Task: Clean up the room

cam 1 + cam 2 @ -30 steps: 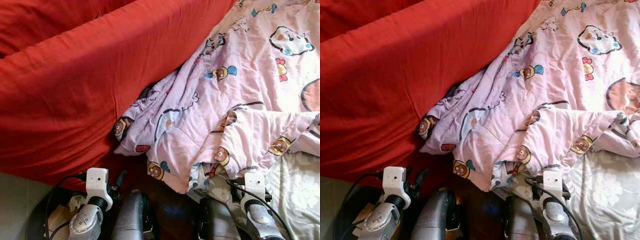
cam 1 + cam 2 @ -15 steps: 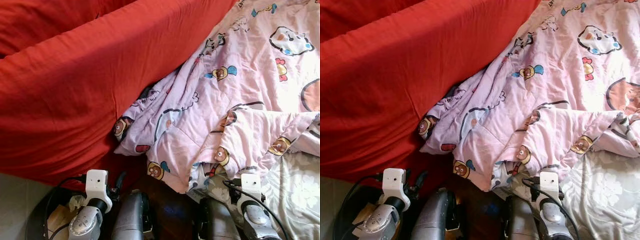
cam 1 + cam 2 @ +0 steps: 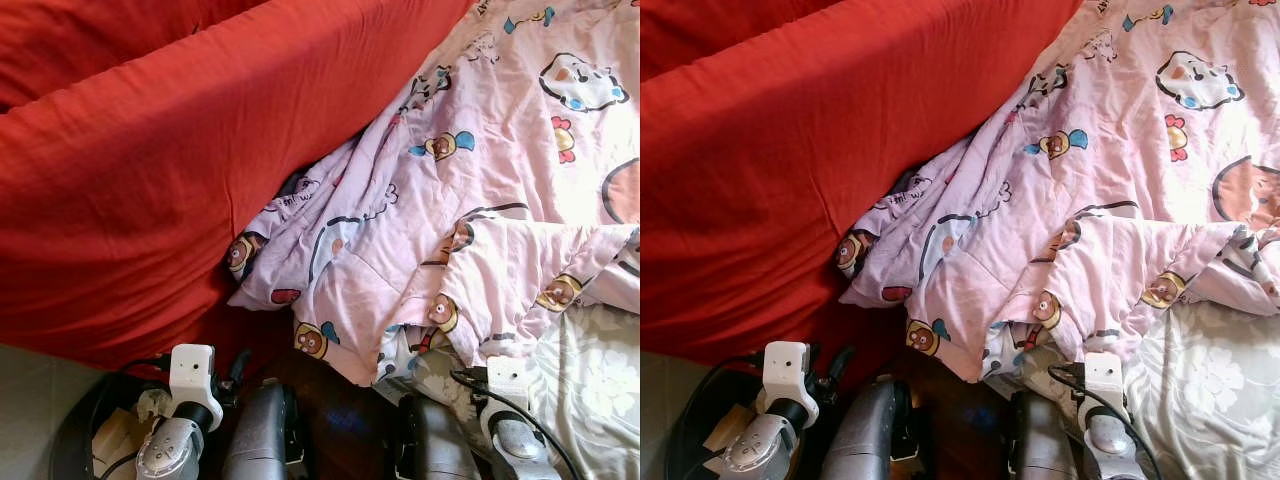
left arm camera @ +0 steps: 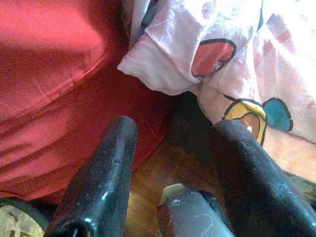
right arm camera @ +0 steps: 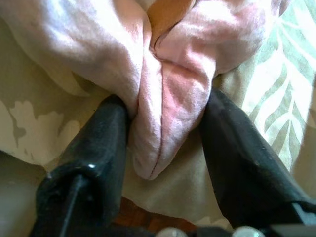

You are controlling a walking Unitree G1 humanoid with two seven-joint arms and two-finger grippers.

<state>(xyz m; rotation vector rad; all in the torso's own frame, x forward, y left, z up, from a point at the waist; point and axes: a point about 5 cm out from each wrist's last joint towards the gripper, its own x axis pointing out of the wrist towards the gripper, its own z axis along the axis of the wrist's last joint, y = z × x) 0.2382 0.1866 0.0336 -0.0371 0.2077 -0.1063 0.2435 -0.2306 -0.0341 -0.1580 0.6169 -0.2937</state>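
Note:
The pink quilt is doubled over in a loose fold (image 3: pixel 545 228). The quilt's bunched edge (image 3: pixel 485 340) will open out and spread across the floral sheet when I pull.
A pink cartoon-print quilt (image 3: pixel 480 180) lies rumpled across the bed, its lower edge hanging toward me. My right gripper (image 5: pixel 165 148) is at that edge near the floral sheet (image 3: pixel 590 370). Its fingers (image 5: pixel 94 148) stand apart, with a thick fold of the quilt (image 5: pixel 163 98) between them touching both. My left gripper (image 4: pixel 173 163) is open and holds nothing, low over the wooden floor (image 4: pixel 148 182). It is beside the red cover (image 3: pixel 150 150) and just short of a quilt corner (image 4: pixel 163 64).
The red cover drapes over a bulky shape filling the left half. A dark round bin (image 3: pixel 75 440) with crumpled paper sits at the lower left beside my left arm. Dark wooden floor (image 3: pixel 340 410) lies between my silver legs.
Both wrists have drawn back slightly toward the bottom of the head views. The quilt and red cover look unchanged.

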